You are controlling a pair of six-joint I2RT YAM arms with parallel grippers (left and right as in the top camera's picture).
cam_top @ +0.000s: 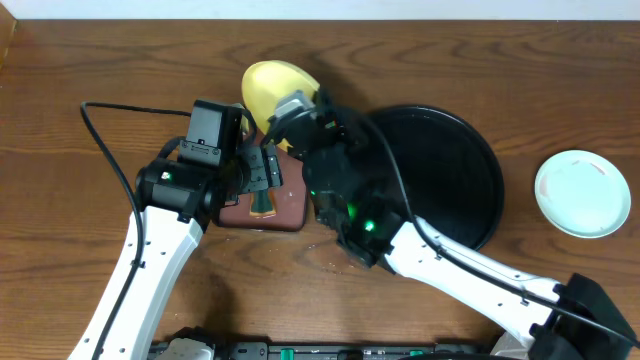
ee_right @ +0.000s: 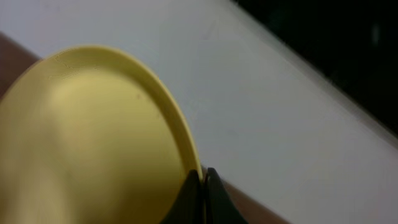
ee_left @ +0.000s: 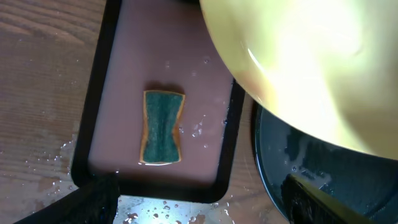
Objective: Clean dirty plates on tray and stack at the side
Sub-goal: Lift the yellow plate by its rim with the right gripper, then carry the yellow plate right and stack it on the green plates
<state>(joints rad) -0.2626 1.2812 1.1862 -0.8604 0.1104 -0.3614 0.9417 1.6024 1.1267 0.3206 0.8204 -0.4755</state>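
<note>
The robot's right gripper is holding the yellow plate (cam_top: 272, 88) by its rim and the mint-blue plate's top (cam_top: 582, 194) is open, so the robot should go on carrying until the plates line up.
My right gripper (cam_top: 297, 108) (ee_right: 203, 180) is shut on the rim of the pale yellow plate (cam_top: 272, 88) (ee_right: 87, 143) and holds it tilted in the air, left of the round black tray (cam_top: 470, 170). The plate also fills the upper right of the left wrist view (ee_left: 298, 62), with the black tray's rim (ee_left: 264, 180) below it. My left gripper (cam_top: 262, 172) (ee_left: 202, 208) is open and empty above the near end of the reddish-brown tray (ee_left: 199, 74). A pale mint-blue plate (cam_top: 582, 193) lies on the table at the far right; no plate shows besides it and the yellow one.
A green and yellow sponge (ee_left: 163, 127) (cam_top: 262, 203) lies in the reddish-brown rectangular tray (cam_top: 285, 210). Water drops wet the wooden table (ee_left: 186, 208) in front of that tray. The right arm reaches across the table's front right.
</note>
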